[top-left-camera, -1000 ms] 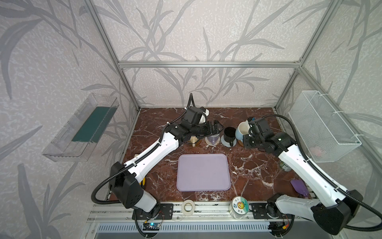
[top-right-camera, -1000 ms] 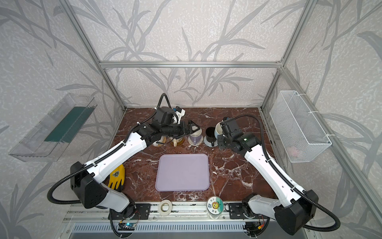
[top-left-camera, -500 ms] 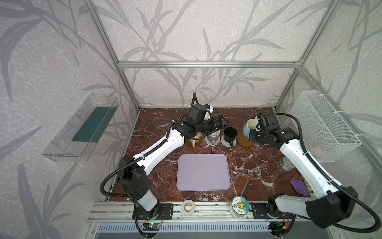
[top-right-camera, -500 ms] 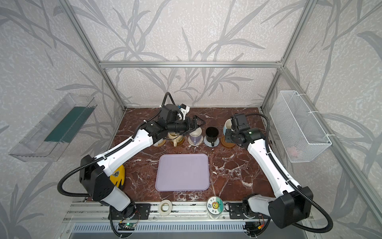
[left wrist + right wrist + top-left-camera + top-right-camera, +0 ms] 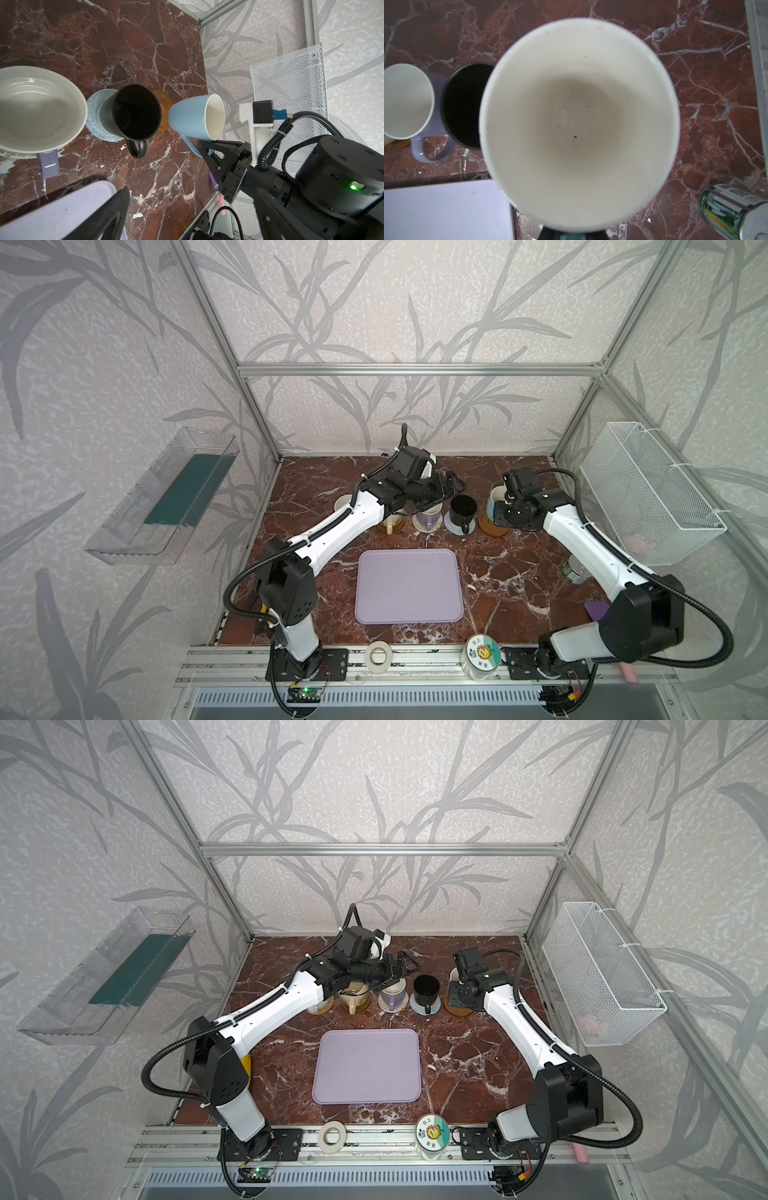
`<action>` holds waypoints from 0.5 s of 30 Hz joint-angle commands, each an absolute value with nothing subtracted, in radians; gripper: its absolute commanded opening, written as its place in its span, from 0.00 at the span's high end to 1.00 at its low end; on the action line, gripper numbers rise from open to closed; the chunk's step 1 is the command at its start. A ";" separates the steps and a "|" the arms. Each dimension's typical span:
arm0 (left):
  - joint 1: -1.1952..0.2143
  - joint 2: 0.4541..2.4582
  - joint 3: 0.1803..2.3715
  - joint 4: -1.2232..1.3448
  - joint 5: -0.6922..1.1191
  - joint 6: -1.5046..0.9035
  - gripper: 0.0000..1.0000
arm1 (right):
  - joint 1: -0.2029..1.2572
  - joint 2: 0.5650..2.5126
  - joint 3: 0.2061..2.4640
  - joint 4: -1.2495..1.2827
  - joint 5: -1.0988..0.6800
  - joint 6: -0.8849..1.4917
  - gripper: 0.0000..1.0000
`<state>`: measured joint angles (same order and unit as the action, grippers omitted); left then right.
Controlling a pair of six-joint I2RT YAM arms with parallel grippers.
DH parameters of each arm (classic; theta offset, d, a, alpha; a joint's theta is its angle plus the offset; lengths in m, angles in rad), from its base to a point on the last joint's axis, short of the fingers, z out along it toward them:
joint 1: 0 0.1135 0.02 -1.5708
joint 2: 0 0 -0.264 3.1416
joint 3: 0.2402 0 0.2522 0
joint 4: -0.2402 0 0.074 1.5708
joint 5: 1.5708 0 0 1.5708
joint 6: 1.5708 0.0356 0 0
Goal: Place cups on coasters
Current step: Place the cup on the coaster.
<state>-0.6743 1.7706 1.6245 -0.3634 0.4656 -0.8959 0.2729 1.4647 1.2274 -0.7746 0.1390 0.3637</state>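
My right gripper is holding the light blue cup (image 5: 493,502) upright over the empty brown coaster (image 5: 488,526), clear of the black cup, and should keep lowering it until the cup's bottom rests there.
My right gripper (image 5: 205,149) is shut on the handle of the light blue cup (image 5: 496,497), cream inside (image 5: 579,116). It holds the cup at the far edge of a bare brown wooden coaster (image 5: 493,526); whether the two touch I cannot tell. The black cup (image 5: 462,510) stands on the grey-blue coaster (image 5: 93,116). Left of it the lavender cup (image 5: 428,516) stands on a cream coaster, and the beige cup (image 5: 353,999) on a brown one. The white cup (image 5: 343,504) is half hidden by my left arm. My left gripper (image 5: 451,486) hangs open and empty above the lavender cup.
A big lavender tray (image 5: 409,587) lies in the middle of the marble table. A tape roll (image 5: 378,655) and a lidded jar (image 5: 482,655) sit on the front rail. A tin can (image 5: 575,570) stands by my right arm. A wire basket (image 5: 648,493) hangs on the right wall.
My right gripper has carried the light blue cup to the right, away from the black cup, to the brown coaster's far edge. My left gripper has drifted a little right, still open.
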 commanded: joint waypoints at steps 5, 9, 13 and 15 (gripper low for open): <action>-0.684 1.823 1.694 -0.417 0.480 -0.862 0.04 | 0.264 1.516 1.253 -0.692 0.196 0.340 1.00; -0.690 1.839 1.688 -0.407 0.482 -0.867 0.04 | 0.261 1.553 1.258 -0.686 0.202 0.334 1.00; -0.690 1.851 1.685 -0.399 0.489 -0.870 0.04 | 0.261 1.580 1.259 -0.677 0.205 0.337 1.00; -0.692 1.852 1.682 -0.396 0.489 -0.872 0.04 | 0.258 1.592 1.258 -0.671 0.210 0.332 1.00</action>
<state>-0.6865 1.8416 1.6623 -0.3958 0.4778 -0.8749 0.2657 1.5913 1.2274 -0.7292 0.1749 0.3439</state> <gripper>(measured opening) 0.957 0.150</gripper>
